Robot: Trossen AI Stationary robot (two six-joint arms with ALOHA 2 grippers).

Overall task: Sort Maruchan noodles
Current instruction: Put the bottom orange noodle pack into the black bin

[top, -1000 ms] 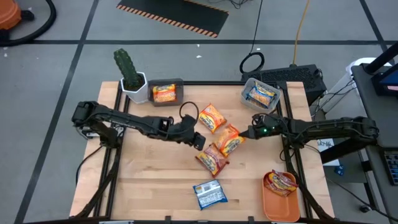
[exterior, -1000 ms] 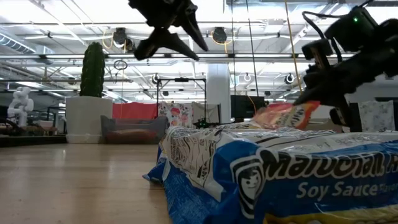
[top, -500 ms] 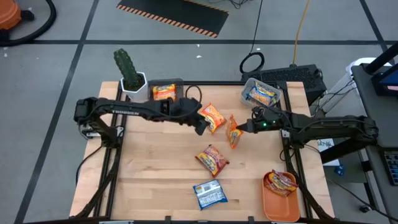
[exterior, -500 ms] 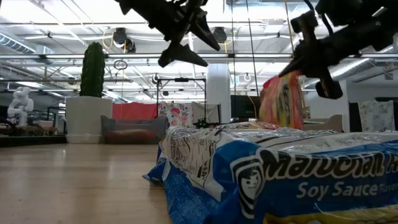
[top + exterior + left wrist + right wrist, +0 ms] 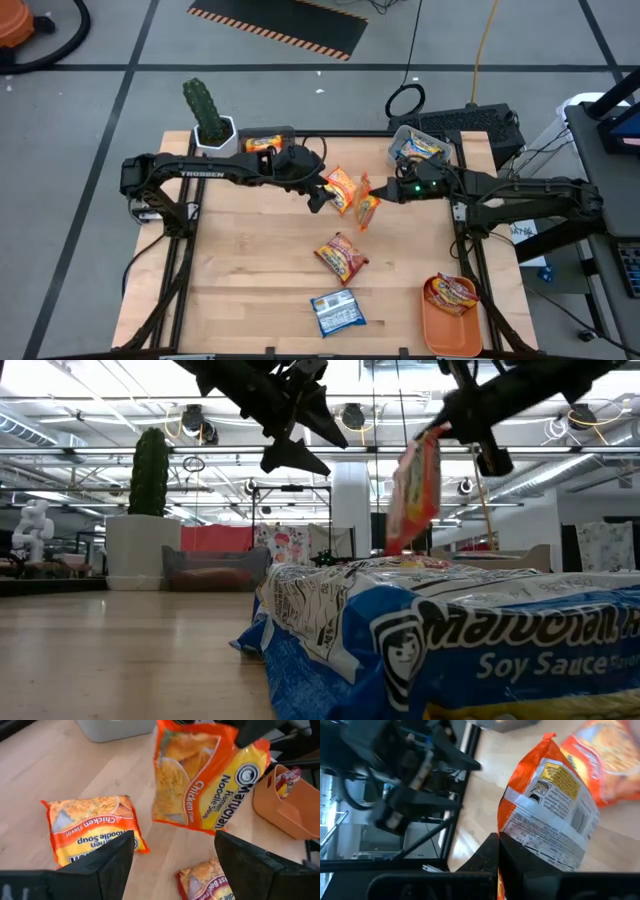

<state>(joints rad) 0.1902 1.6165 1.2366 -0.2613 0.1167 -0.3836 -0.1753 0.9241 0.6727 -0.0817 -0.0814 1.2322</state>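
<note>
The robot's right gripper is holding the orange packet and the grey bin is on the left gripper's side, so the left gripper should first take over the hanging packet.
My left gripper stands open above the table. It hovers just left of an orange noodle packet that lies flat on the table, also in the left wrist view. My right gripper is shut on a second orange packet, which hangs between the two grippers. A red-brown packet and a blue-white packet lie flat nearer the front edge. My right gripper pinches the orange packet at its upper edge between its two fingers, coming level from the table's right. The packet hangs upright below the fingers, lifted clear of the table.
A grey bin holding an orange packet and a potted cactus stand at the far left. A clear bin holding a blue packet stands at the far right. An orange tray with a red-brown packet sits at the near right.
My right gripper has risen and gone toward the far edge and a little left, lifting the orange packet off the red-brown one; it went from lying nearly flat to hanging upright. My left gripper has moved toward the far edge, close to the lying orange packet, and has opened wider.
</note>
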